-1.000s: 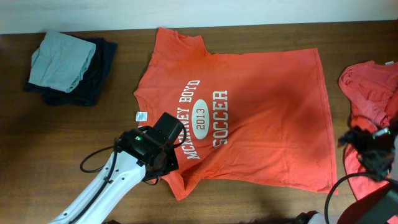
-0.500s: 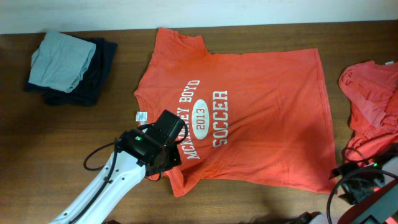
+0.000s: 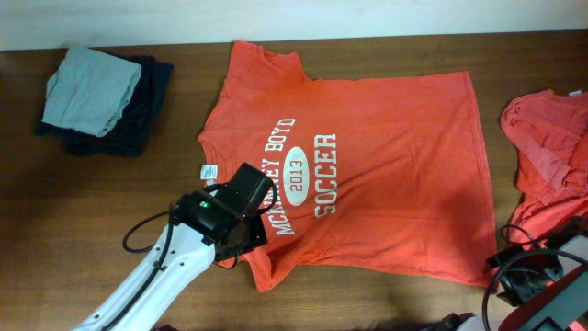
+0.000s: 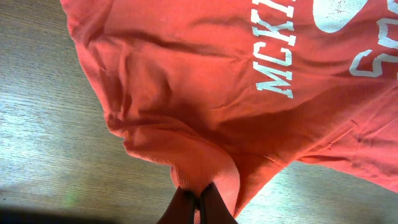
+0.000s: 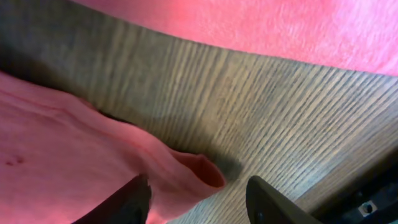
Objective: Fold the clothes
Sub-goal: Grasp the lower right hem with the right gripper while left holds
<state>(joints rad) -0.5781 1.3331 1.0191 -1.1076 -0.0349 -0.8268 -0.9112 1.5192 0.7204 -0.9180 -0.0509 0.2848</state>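
My right gripper's open fingers are around the T-shirt's hem corner (image 5: pixel 202 172), which lies loose between them. My right gripper should close tight on that corner (image 3: pixel 486 279) before both grippers fold the T-shirt's near edge.
An orange-red T-shirt (image 3: pixel 386 165) with white "McKINNEY BOYD 2013 SOCCER" print lies spread flat on the wooden table (image 3: pixel 110 202). My left gripper (image 3: pixel 241 230) sits at its near sleeve. In the left wrist view that gripper (image 4: pixel 200 202) is shut on a bunched fold of the sleeve (image 4: pixel 199 168). A second orange-red T-shirt (image 3: pixel 551 147) lies crumpled at the right edge. My right gripper (image 3: pixel 511 279) is low at the front right. Its jaws (image 5: pixel 198 198) stand apart around a folded corner of orange-red cloth (image 5: pixel 186 171), and the right finger (image 5: pixel 267 199) is clear of it.
A pale grey-green folded garment (image 3: pixel 92 87) rests on a dark navy one (image 3: pixel 142 115) at the back left. A black cable (image 3: pixel 138 241) loops beside my left arm. Bare wood runs along the front between the two arms.
My right arm has dropped toward the front edge of the table, down to the shirt's lower right corner, and its jaws have narrowed. The left gripper keeps its hold and has barely shifted.
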